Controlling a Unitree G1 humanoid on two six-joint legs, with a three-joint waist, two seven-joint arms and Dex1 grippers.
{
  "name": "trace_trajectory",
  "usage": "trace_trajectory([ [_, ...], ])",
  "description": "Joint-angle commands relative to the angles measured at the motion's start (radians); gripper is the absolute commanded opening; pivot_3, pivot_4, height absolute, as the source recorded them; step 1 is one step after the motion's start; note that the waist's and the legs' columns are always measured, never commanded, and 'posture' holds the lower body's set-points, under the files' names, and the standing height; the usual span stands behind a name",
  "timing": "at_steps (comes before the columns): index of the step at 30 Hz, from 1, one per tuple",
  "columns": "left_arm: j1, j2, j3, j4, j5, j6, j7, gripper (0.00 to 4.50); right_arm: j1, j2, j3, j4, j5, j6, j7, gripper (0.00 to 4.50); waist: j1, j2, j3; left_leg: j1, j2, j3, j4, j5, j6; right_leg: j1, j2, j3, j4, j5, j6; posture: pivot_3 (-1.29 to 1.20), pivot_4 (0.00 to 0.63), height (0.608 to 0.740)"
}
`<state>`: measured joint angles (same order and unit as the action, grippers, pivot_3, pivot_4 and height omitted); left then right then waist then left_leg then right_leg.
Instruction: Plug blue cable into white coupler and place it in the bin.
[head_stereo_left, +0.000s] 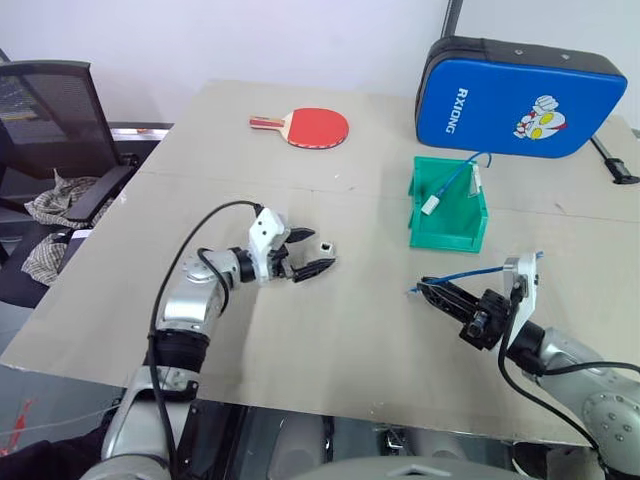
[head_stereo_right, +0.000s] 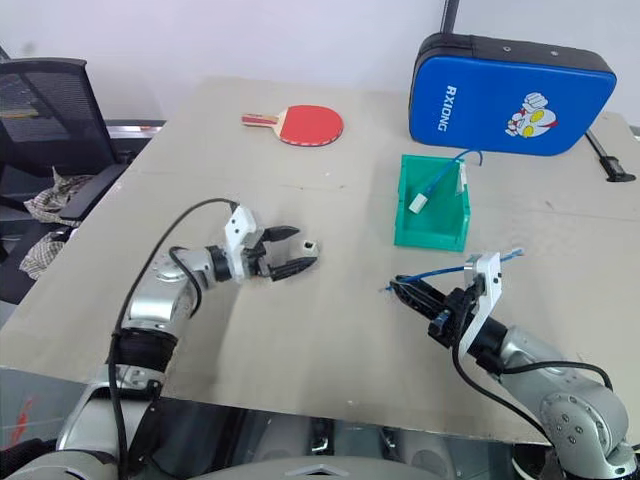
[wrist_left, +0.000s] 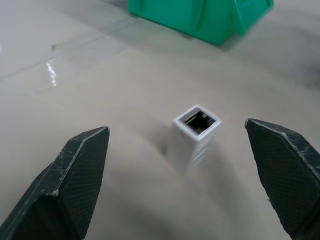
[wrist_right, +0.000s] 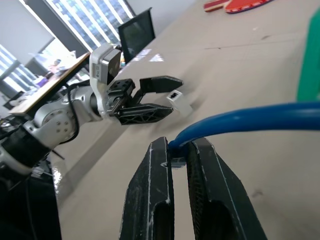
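Note:
I expect the white coupler (head_stereo_left: 327, 249), since its dark socket (wrist_left: 199, 121) is open and empty, to come along when I push the plug in and carry the blue cable.
The white coupler (wrist_left: 195, 135) stands on the table with its dark socket facing up toward the left wrist camera. My left gripper (head_stereo_left: 320, 250) is open, one finger on each side of the coupler and neither touching it. My right gripper (wrist_right: 179, 150), low over the table at the right, is shut on the blue cable (head_stereo_left: 470, 272). That cable trails back over the gripper, and its plug end shows between the fingertips. The green bin (head_stereo_left: 450, 235) stands beyond the right gripper, its low lip toward me.
Inside the bin lies another blue cable with a white piece on its end (head_stereo_left: 433, 204). A big blue case (head_stereo_left: 515, 100) stands behind the bin. A red paddle (head_stereo_left: 315, 127) lies at the far middle. A black chair (head_stereo_left: 50, 110) stands off the table's left edge.

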<state>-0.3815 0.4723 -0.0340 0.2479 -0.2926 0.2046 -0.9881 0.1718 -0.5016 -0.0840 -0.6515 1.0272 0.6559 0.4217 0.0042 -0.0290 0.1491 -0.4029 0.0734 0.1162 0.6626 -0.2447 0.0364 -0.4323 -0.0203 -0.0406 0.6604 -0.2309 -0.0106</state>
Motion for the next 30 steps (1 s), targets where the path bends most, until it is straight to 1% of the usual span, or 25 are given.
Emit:
trace_trajectory([
  [1, 0.043, -0.031, 0.028, -0.132, -0.003, 0.048, 0.117, 4.46, 0.004, 0.006, -0.019, -0.051, -0.004, -0.025, -0.002, 0.00, 0.000, 0.000, 0.000, 0.000, 0.000, 0.000, 0.000, 0.000, 0.000, 0.000, 0.000, 0.000, 0.000, 0.000, 0.000, 0.00, 0.150, 0.729],
  [4, 0.078, -0.095, 0.012, -0.200, 0.035, 0.067, 0.251, 4.46, -0.001, 0.003, -0.008, -0.048, -0.020, -0.025, 0.005, 0.00, 0.006, 0.000, 0.000, 0.001, 0.000, 0.000, 0.000, 0.000, 0.000, 0.000, 0.000, -0.001, 0.001, 0.000, 0.000, 0.00, 0.150, 0.729],
  [7, 0.087, -0.138, 0.001, -0.217, 0.091, 0.079, 0.365, 4.46, -0.011, -0.001, -0.012, -0.047, -0.018, -0.019, 0.006, 0.00, 0.010, 0.000, 0.000, 0.002, -0.001, -0.001, 0.001, 0.000, 0.000, 0.002, -0.001, -0.001, 0.001, 0.000, 0.000, 0.00, 0.150, 0.729],
  [8, 0.094, -0.145, -0.006, -0.224, 0.093, 0.087, 0.373, 4.23, -0.013, -0.004, -0.017, -0.049, -0.013, -0.016, 0.006, 0.00, 0.009, 0.000, 0.000, 0.002, -0.001, 0.000, 0.001, 0.000, 0.000, 0.002, -0.001, -0.001, 0.001, 0.000, 0.000, 0.00, 0.150, 0.729],
  [10, 0.109, -0.146, -0.026, -0.236, 0.105, 0.085, 0.374, 3.68, -0.016, -0.010, -0.025, -0.053, -0.006, -0.011, 0.005, 0.00, 0.008, 0.000, 0.000, 0.002, -0.001, 0.000, 0.001, 0.000, 0.000, 0.002, 0.000, 0.000, 0.001, 0.000, 0.000, 0.00, 0.150, 0.729],
  [13, 0.112, -0.143, -0.032, -0.228, 0.122, 0.084, 0.385, 2.23, -0.020, -0.023, -0.034, -0.058, 0.004, -0.003, 0.001, 0.00, 0.008, 0.000, 0.000, 0.002, 0.000, 0.000, 0.000, 0.000, 0.000, 0.002, 0.000, 0.000, 0.000, 0.000, 0.000, 0.00, 0.150, 0.729],
  [16, 0.095, -0.138, -0.031, -0.198, 0.124, 0.063, 0.373, 0.89, -0.030, -0.032, -0.039, -0.058, 0.013, 0.003, -0.008, 0.00, 0.008, 0.000, 0.000, 0.002, 0.000, -0.001, -0.001, 0.000, 0.000, 0.002, 0.001, 0.000, 0.000, 0.000, 0.000, 0.00, 0.150, 0.729],
  [17, 0.085, -0.138, -0.029, -0.187, 0.117, 0.055, 0.361, 0.66, -0.036, -0.033, -0.039, -0.056, 0.013, 0.004, -0.012, 0.00, 0.008, 0.000, 0.000, 0.002, 0.000, -0.001, -0.001, 0.000, 0.000, 0.002, 0.001, 0.000, 0.000, 0.000, 0.000, 0.00, 0.150, 0.729],
  [19, 0.060, -0.132, -0.032, -0.162, 0.086, 0.031, 0.294, 0.65, -0.051, -0.030, -0.035, -0.052, 0.009, 0.003, -0.021, 0.00, 0.008, 0.000, 0.000, 0.002, 0.000, -0.001, 0.000, 0.000, 0.000, 0.002, 0.000, 0.000, 0.001, 0.000, 0.000, 0.00, 0.150, 0.729],
  [24, -0.013, -0.081, -0.104, -0.132, 0.013, -0.004, -0.015, 0.65, -0.114, -0.042, -0.009, -0.047, -0.026, 0.012, -0.027, 0.00, 0.008, 0.000, 0.000, 0.002, -0.001, 0.000, 0.000, 0.000, 0.000, 0.002, 0.000, -0.001, 0.000, 0.000, 0.000, 0.00, 0.150, 0.729],
  [28, -0.099, -0.059, -0.198, -0.062, 0.038, -0.069, -0.201, 0.65, -0.205, -0.097, 0.051, -0.030, -0.145, 0.015, 0.000, 0.00, 0.008, 0.000, 0.000, 0.001, -0.001, 0.000, 0.000, 0.000, 0.000, 0.001, 0.001, 0.000, 0.000, 0.000, 0.000, 0.00, 0.150, 0.729],
  [30, -0.151, -0.076, -0.250, -0.002, 0.069, -0.125, -0.263, 0.65, -0.257, -0.129, 0.098, -0.007, -0.207, 0.014, 0.035, 0.00, 0.008, 0.000, 0.000, 0.000, -0.001, 0.000, 0.000, 0.000, 0.000, 0.000, 0.002, -0.001, 0.000, 0.000, 0.000, 0.00, 0.150, 0.729],
])
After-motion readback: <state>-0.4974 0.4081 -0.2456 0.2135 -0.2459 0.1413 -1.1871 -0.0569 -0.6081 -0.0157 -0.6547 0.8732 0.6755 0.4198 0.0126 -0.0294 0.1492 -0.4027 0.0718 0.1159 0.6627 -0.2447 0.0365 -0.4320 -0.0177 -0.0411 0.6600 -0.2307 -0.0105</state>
